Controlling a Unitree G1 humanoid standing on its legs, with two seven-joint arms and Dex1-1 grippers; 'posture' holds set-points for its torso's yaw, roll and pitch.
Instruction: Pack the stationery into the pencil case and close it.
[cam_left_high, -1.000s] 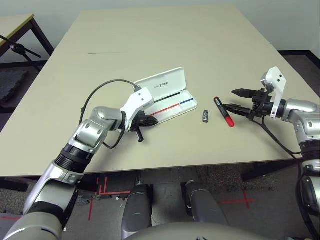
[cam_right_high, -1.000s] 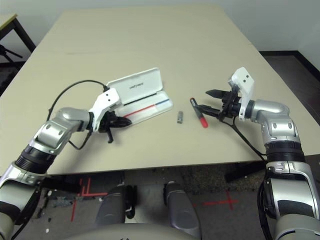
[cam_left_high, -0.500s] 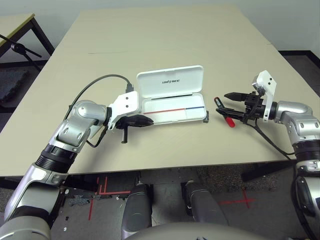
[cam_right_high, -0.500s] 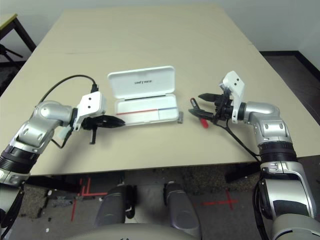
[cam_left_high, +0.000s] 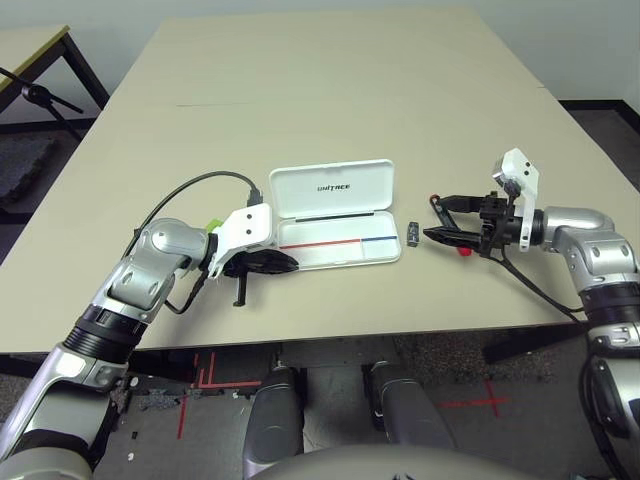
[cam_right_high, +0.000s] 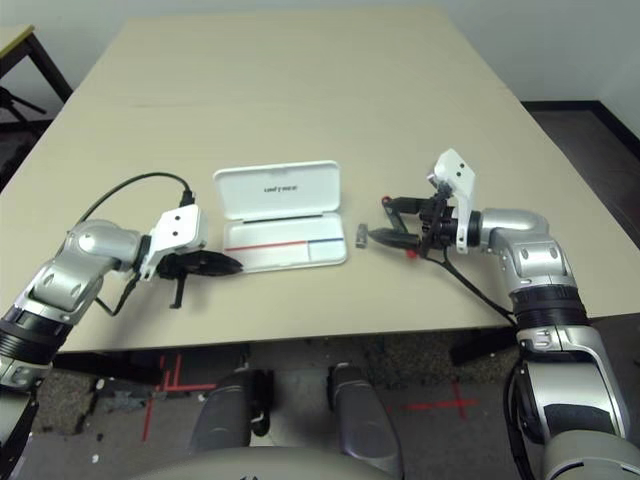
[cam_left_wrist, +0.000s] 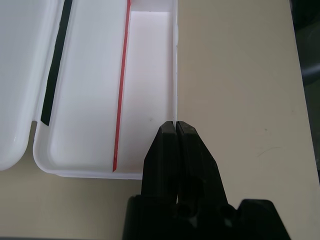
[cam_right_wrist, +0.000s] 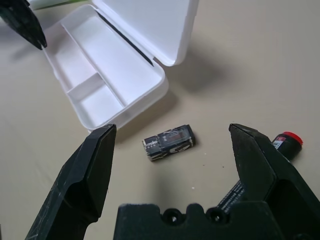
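The compartment (cam_left_high: 334, 228) next to the lid is long and undivided, so the red marker will lie flat and lengthwise inside when the robot lowers it there.
The white pencil case (cam_left_high: 340, 252) lies open mid-table, its lid (cam_left_high: 332, 188) tipped back and a red-and-blue stripe inside. My left gripper (cam_left_high: 285, 264) is shut with nothing in it, its tip against the tray's left end (cam_left_wrist: 145, 75). A small dark grey piece (cam_right_wrist: 168, 141) lies just right of the case. My right gripper (cam_left_high: 430, 218) stands open over it, one finger to each side. The red marker (cam_right_wrist: 286, 140) lies beyond it, partly hidden by a finger (cam_right_wrist: 260, 160). A lime-green tip of the highlighter (cam_left_high: 212, 226) peeks out behind my left wrist.
The beige table (cam_left_high: 320, 90) stretches wide and bare behind the case. Its front edge runs close below both grippers. A cable (cam_left_high: 190, 190) loops from my left wrist. Another table's corner (cam_left_high: 30, 45) stands at the far left.
The case has turned from tilted to square with the table's edge and slid a little nearer. My left gripper drew back left. My right gripper moved left over the marker toward the grey piece.
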